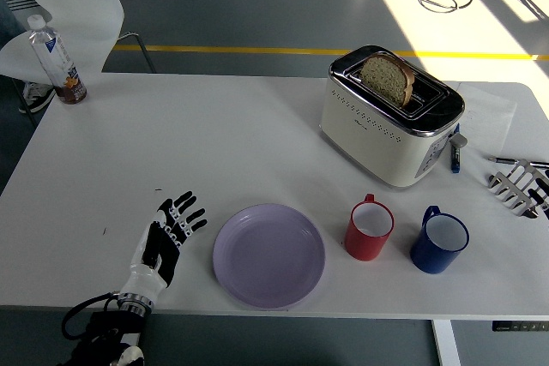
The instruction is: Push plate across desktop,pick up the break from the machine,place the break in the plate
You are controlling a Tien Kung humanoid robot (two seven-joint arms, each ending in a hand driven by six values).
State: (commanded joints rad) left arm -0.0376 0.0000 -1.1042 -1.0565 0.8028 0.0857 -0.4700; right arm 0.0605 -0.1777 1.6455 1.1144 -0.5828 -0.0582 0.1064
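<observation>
My gripper is going to carry the bread [388, 80] by its top edge. The bread will stay flat then, because it stands straight and unbent out of the toaster's slot [400, 105].
A lilac plate [268, 255] lies near the table's front edge, left of the red mug [370, 229]. My left hand [168, 231] rests flat on the table just left of the plate, fingers spread, a small gap between them and the rim. A slice of bread [388, 77] stands up out of the cream and chrome toaster [390, 117] at the back right. My right hand [520, 187] hovers at the right edge of the table, by a slotted metal rack, holding nothing.
A blue mug [439, 241] stands right of the red mug. A pen [455, 154] lies beside the toaster. A drink bottle [57, 61] stands at the far left corner, with a white chair [70, 6] behind it.
</observation>
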